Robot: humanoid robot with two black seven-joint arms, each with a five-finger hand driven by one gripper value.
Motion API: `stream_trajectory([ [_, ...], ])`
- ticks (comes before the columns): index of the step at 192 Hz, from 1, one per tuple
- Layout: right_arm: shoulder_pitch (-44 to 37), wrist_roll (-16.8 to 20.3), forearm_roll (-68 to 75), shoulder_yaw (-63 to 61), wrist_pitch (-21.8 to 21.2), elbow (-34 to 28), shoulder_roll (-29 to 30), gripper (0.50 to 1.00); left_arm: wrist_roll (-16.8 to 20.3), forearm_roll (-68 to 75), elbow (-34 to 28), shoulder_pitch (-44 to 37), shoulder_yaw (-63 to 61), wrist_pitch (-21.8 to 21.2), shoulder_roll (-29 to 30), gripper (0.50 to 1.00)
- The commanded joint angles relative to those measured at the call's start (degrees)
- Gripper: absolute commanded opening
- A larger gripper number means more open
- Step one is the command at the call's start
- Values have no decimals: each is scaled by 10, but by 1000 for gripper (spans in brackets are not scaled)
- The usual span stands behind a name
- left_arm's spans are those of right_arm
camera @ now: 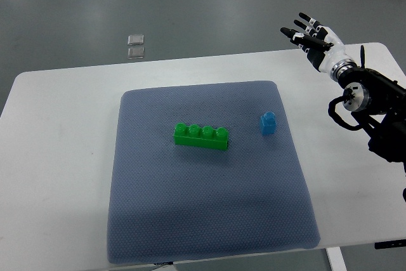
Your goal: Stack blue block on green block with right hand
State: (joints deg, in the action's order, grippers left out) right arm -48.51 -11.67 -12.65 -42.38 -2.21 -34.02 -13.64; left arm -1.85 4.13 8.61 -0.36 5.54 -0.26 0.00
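Observation:
My gripper is to stack the small blue block [268, 123], which should settle over a stud and stay upright because the green block has a row of round studs [201, 130].
A small blue block [268, 124] stands on the grey mat [203, 220], right of centre. A long green block [201, 136] with a row of studs lies at the mat's middle, a short gap to the left of the blue one. My right hand [311, 35] is raised over the table's far right corner, fingers spread and holding nothing. It is well behind and to the right of the blue block. Its black forearm [371, 103] comes in from the right edge.
The white table [57, 157] carries the mat, with bare margins on the left and right. Two small clear squares [135, 46] lie on the grey floor beyond the table's far edge.

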Motion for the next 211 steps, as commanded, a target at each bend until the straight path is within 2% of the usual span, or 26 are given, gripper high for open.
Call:
stream_trajectory([
  [1,0,0,0,2,-1,0,0,928,0,0,0,0,0,0,0,1000],
  [48,0,0,-1,5,-2,-3,-2,928,0,0,0,0,0,0,0,1000],
  [75,2,-2,-20,5,-28,-3,-10,926,0,0,0,0,0,0,0,1000],
  [125,0,-42,-171,4,-82,-10,-53,926,0,0,0,0,0,0,0,1000],
  [144,-1,-56,-243,5,-122,-50,-81,926,0,0,0,0,0,0,0,1000],
  [173,-4,-57,-350,7,-144,-115,-108,926,0,0,0,0,0,0,0,1000],
  [190,-18,-57,-425,19,-176,-156,-128,926,0,0,0,-1,0,0,0,1000],
  [211,-40,-55,-500,60,-197,-200,-149,926,0,0,0,0,0,0,0,1000],
])
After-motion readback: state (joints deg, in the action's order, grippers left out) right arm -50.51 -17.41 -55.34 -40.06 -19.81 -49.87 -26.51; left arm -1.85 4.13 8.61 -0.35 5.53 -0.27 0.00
